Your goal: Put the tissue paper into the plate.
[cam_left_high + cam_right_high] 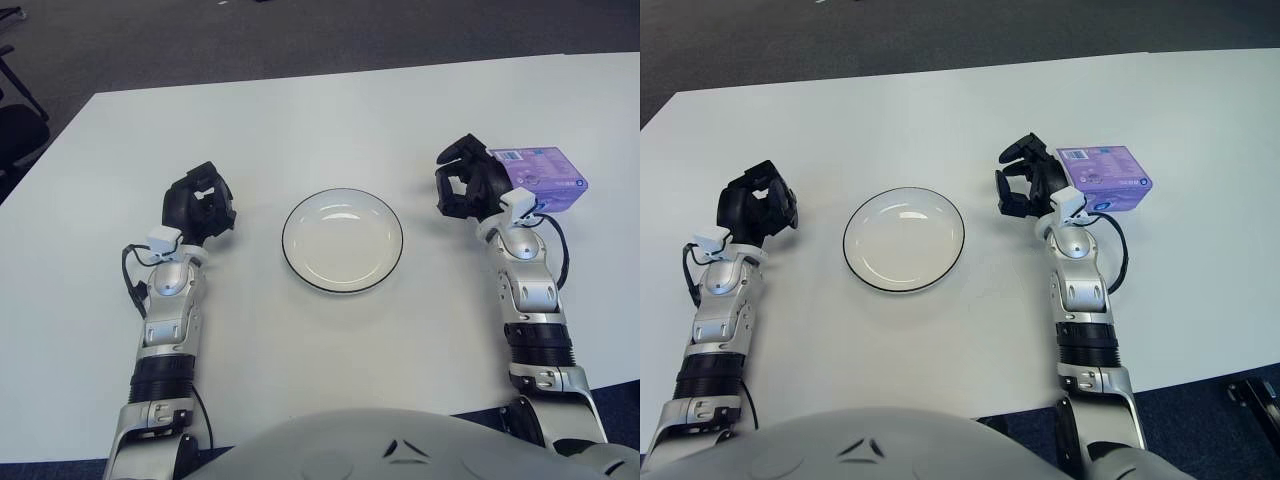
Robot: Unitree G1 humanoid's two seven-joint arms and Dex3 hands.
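Observation:
The tissue pack [552,174] has a flat top and straight edges [571,166] that look well filled, so it will hold its block shape when the robot carries it to the plate.
A purple tissue pack [547,179] lies flat on the white table [330,110] at the right. My right hand [457,184] is right beside the pack's left side, its black fingers spread and curved with nothing between them; whether it touches the pack I cannot tell. A white plate with a dark rim [342,241] sits empty in the middle of the table, left of that hand. My left hand [200,207] shows idle to the left of the plate, fingers relaxed and holding nothing.
The table's near edge runs just in front of my body. Dark carpet lies beyond the far edge, with a black chair [15,135] off the left corner. A cable loops beside each wrist.

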